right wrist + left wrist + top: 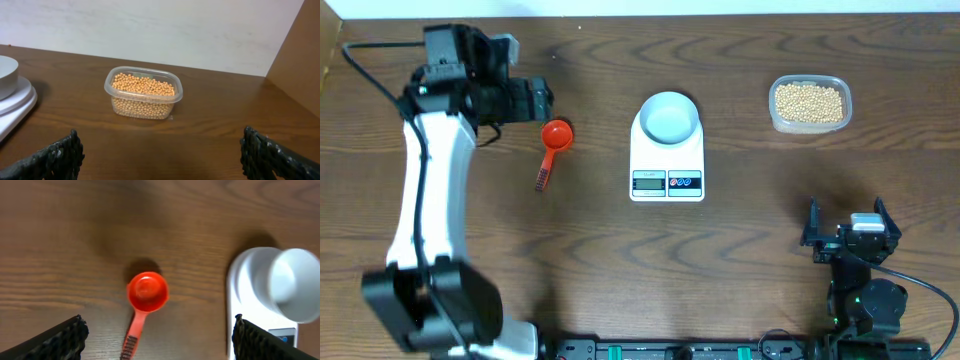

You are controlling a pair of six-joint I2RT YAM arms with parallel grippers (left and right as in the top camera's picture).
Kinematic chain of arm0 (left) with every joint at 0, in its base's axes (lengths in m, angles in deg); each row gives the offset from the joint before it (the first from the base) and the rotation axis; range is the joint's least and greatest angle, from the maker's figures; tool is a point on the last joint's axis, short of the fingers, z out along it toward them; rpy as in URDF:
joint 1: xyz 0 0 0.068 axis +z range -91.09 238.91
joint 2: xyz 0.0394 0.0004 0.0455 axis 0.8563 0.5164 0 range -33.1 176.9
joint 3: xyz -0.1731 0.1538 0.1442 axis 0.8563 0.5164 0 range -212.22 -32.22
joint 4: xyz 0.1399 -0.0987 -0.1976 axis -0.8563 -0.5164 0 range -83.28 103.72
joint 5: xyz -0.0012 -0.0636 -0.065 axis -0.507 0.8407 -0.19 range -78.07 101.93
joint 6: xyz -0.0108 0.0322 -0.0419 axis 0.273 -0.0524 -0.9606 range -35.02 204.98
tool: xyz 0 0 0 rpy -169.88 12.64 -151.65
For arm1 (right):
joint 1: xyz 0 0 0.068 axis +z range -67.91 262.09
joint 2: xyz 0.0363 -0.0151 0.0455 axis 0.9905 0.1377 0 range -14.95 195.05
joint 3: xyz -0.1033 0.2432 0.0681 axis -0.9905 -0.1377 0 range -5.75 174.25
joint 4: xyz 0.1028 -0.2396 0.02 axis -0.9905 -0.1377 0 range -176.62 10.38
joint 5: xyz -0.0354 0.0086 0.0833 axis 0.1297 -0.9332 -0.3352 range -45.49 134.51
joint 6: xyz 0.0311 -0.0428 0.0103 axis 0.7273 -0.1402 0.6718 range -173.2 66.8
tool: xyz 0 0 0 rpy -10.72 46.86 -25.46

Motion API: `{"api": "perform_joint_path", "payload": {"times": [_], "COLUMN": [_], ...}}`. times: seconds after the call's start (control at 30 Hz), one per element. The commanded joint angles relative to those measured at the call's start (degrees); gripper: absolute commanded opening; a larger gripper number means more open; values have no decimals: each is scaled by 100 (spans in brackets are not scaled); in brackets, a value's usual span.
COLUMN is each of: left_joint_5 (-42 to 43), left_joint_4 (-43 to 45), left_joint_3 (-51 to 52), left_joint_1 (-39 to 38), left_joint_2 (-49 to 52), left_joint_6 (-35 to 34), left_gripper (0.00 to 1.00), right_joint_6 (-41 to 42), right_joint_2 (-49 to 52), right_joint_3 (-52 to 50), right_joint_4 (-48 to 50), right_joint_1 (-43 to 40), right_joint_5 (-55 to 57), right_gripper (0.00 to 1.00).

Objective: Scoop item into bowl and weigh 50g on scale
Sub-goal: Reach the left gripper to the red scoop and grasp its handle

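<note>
My left gripper should carry on going down until its open fingers are on both sides of the cup's rim [545, 129]. The red scoop [556, 136] lies ahead of them with its cup up, clear of the scale.
The red scoop [556, 135] lies on the table left of the scale [667, 160], cup up, handle pointing toward the front. An empty white bowl [669, 120] sits on the scale. The tan beans [809, 102] fill a clear plastic container [775, 118] at the back right. My left gripper [536, 99] hovers open just behind and left of the scoop. In the left wrist view the scoop [147, 291] lies ahead of the left gripper [159, 341], its handle running between the fingers. My right gripper [850, 222] stands open near the front right, facing the beans [144, 85].
The table's back edge meets a pale wall behind the container [143, 107]. The scale [15, 107] and bowl [6, 75] edge into the right wrist view at left. In the left wrist view the scale [240, 295] and bowl [295, 282] sit right of the scoop.
</note>
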Motion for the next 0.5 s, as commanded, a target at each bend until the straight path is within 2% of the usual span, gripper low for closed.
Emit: {"api": "perform_joint_path", "payload": {"times": [0.0, 0.2, 0.3, 0.37, 0.47], "left_joint_5": [201, 214, 210, 210, 98], "left_joint_4": [-50, -39, 140, 260, 426], "left_joint_3": [-105, -103, -81, -76, -76], "left_joint_1": [144, 151, 151, 153, 151], "left_joint_2": [409, 629, 721, 826, 1047], "left_joint_6": [-44, -201, -15, 229, 251], "left_gripper": [95, 95, 95, 88, 78], "right_joint_6": [-20, -20, -20, -20, -20], "right_joint_2": [-13, -13, -13, -13, -13], "right_joint_3": [-7, -7, -7, -7, -7], "right_joint_4": [-17, -17, -17, -17, -20], "right_joint_1": [39, 39, 39, 39, 39], "right_joint_5": [7, 4, 7, 4, 7], "right_gripper": [99, 99, 99, 99, 99]}}
